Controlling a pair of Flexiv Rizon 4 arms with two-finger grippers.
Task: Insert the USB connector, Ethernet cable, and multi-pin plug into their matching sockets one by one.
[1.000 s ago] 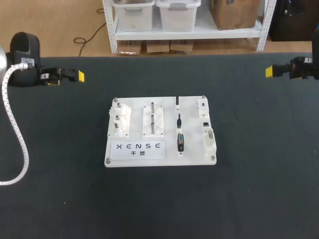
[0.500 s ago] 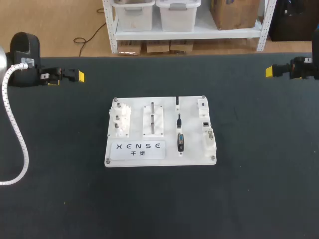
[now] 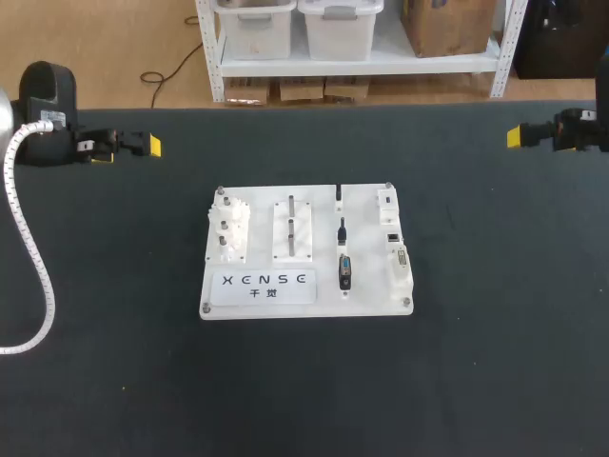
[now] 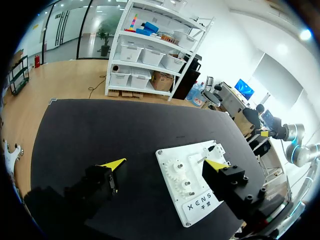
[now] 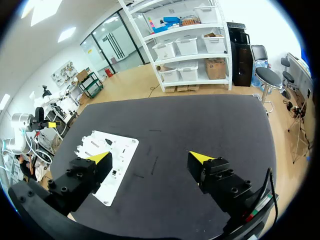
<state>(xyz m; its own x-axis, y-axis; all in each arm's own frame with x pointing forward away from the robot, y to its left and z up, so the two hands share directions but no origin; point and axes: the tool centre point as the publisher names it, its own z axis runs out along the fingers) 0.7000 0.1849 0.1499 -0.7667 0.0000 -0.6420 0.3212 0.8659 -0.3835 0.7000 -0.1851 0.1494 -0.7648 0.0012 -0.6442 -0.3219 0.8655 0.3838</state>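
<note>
I can see that the USB connector is a short stub in a white holder, so it will come out by itself when I lift, and the holder will stay behind.
A white board lies in the middle of the black table. On it, in a column, stand the USB connector, the Ethernet cable plug and the multi-pin plug, with the sockets in a row to their right. My left gripper hovers at the far left, well away from the board; in its wrist view the gripper stands open and empty, the board ahead of it. My right gripper is at the far right, also open and empty, with the board ahead.
The board also carries a gear fixture and a plate with upright metal pins on its left half. A white ribbed hose from my left arm hangs over the table's left side.
</note>
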